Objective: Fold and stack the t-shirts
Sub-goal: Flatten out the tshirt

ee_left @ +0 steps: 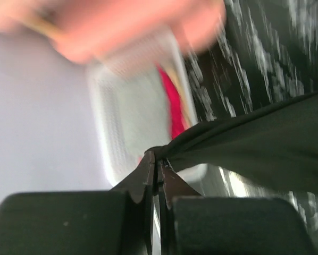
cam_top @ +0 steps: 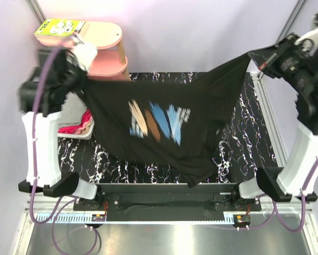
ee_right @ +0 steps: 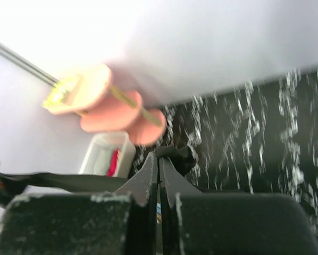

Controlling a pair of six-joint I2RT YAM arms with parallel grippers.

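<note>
My left gripper should move the black t-shirt's corner (cam_top: pixel 89 89) inward and lower it to the marbled table (cam_top: pixel 98 156), because it is holding the corner above the white basket.
A large black t-shirt (cam_top: pixel 164 125) with a blue, white and orange chest print hangs stretched in the air between both arms above the marbled table. My left gripper (cam_top: pixel 83 79) is shut on its left corner; the left wrist view shows black cloth (ee_left: pixel 244 149) pinched at the fingertips (ee_left: pixel 148 162). My right gripper (cam_top: pixel 257 56) is shut on the right corner, with a bunch of black cloth (ee_right: pixel 180 156) at its tips. Grey and red/pink t-shirts (cam_top: pixel 78 119) lie in the white basket (cam_top: pixel 87 135) at the left.
A pink three-tier stand (cam_top: pixel 108 50) with a yellow-green box (cam_top: pixel 60 27) on top stands at the back left. The black marbled table (cam_top: pixel 244 143) lies beneath the hanging shirt. Metal frame posts (cam_top: pixel 270 117) run along the right side.
</note>
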